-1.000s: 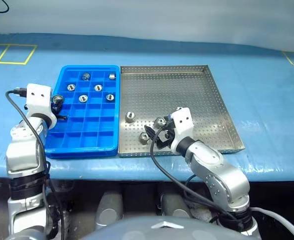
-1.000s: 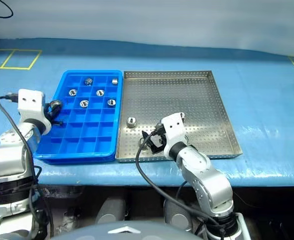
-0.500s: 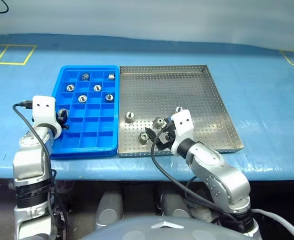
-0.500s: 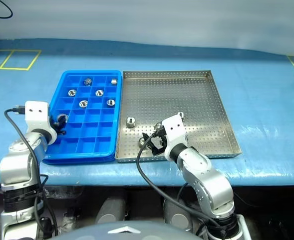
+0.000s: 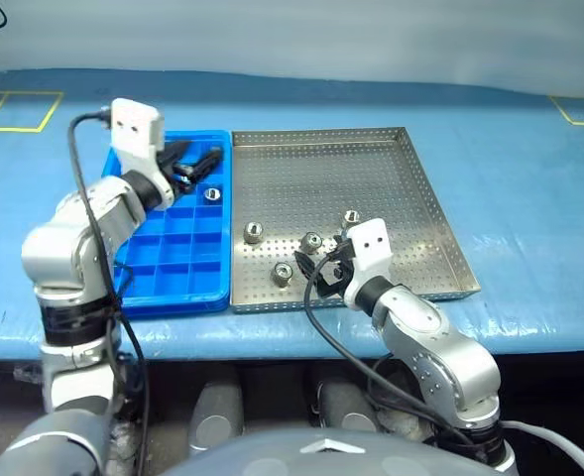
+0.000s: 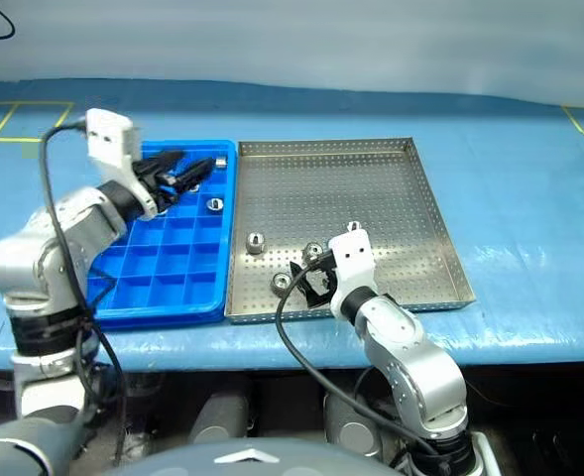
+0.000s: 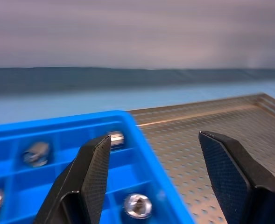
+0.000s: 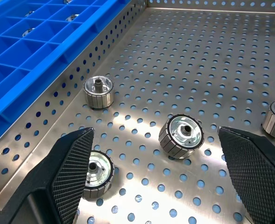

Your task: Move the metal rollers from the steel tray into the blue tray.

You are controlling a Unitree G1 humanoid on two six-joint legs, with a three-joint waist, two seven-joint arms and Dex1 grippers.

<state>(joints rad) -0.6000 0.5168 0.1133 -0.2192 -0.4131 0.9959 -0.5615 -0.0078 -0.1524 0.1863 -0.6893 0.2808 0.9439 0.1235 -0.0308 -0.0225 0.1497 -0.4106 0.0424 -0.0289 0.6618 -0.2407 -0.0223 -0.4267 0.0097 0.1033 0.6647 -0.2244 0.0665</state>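
My left gripper is open and should keep going toward the roller (image 5: pixel 254 232) nearest the blue tray, which stands clear of the other rollers, and close on its sides (image 5: pixel 254 238).
Several metal rollers lie in the near part of the steel tray (image 5: pixel 371 169): one (image 5: pixel 255 233) by its left rim, one (image 5: pixel 284 271) nearer me, one (image 5: pixel 312 242) in the middle and one (image 5: pixel 351 217) further right. My right gripper (image 5: pixel 318 266) hovers low over them, open and empty, with a roller (image 8: pixel 181 133) just ahead between its fingers (image 8: pixel 72 163). The left gripper (image 5: pixel 200 157) is raised over the far end of the blue tray (image 5: pixel 173 288), open with nothing between its fingers (image 7: pixel 93 177). Rollers (image 7: pixel 137 205) (image 7: pixel 115 138) sit in blue compartments below it.
Both trays lie side by side on a blue-covered table (image 5: pixel 529 198), the blue one left of the steel one. The far half of the steel tray is bare. Yellow tape marks (image 5: pixel 14 109) lie at the table's far left. My left arm hides part of the blue tray.
My left arm has risen and swung right, from the blue tray's near-left edge to over its far end. Its fingers have opened, and the roller seen at them is gone. The right gripper stayed put.
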